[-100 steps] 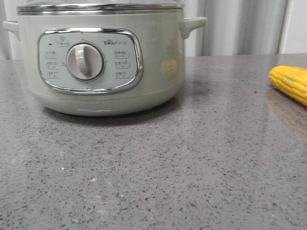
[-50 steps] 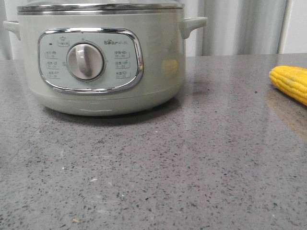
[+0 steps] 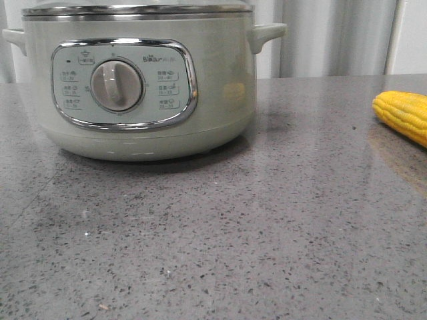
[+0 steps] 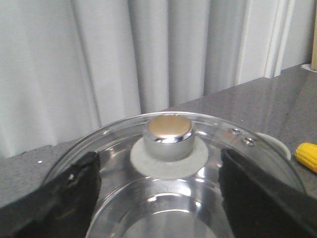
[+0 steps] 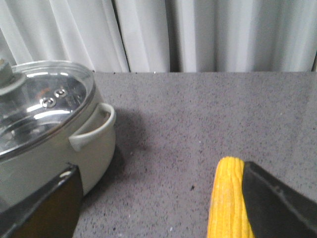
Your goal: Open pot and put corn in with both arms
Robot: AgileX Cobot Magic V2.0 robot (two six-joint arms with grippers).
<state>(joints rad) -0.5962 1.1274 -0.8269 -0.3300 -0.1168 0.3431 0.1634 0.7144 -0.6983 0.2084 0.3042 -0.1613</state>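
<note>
My left gripper should go on moving in until its open fingers are on either side of the knob (image 4: 170, 148), and then close, because the lid's chrome knob (image 4: 169, 137) stands midway ahead of those fingers.
The pale green pot (image 3: 133, 87) stands at the table's left with its glass lid (image 4: 119, 148) on. The lid's chrome knob (image 4: 168, 136) lies just ahead of my left gripper (image 4: 161, 193). That gripper is open above the lid, with one black finger on each side and nothing between them. The yellow corn (image 3: 403, 115) lies on the table at the far right. My right gripper (image 5: 161, 208) is open low over the table. The corn (image 5: 228, 198) lies just inside its right finger (image 5: 277, 208), and the pot (image 5: 49, 148) is behind its left finger. Neither gripper shows in the front view.
The grey speckled table (image 3: 267, 220) runs back to a pale curtain (image 5: 198, 34). One pot handle (image 5: 91, 130) sticks out toward the corn. Bare table lies between the pot and the corn.
The whole front view has shifted a few pixels to the left. The pot and the corn stand as before.
</note>
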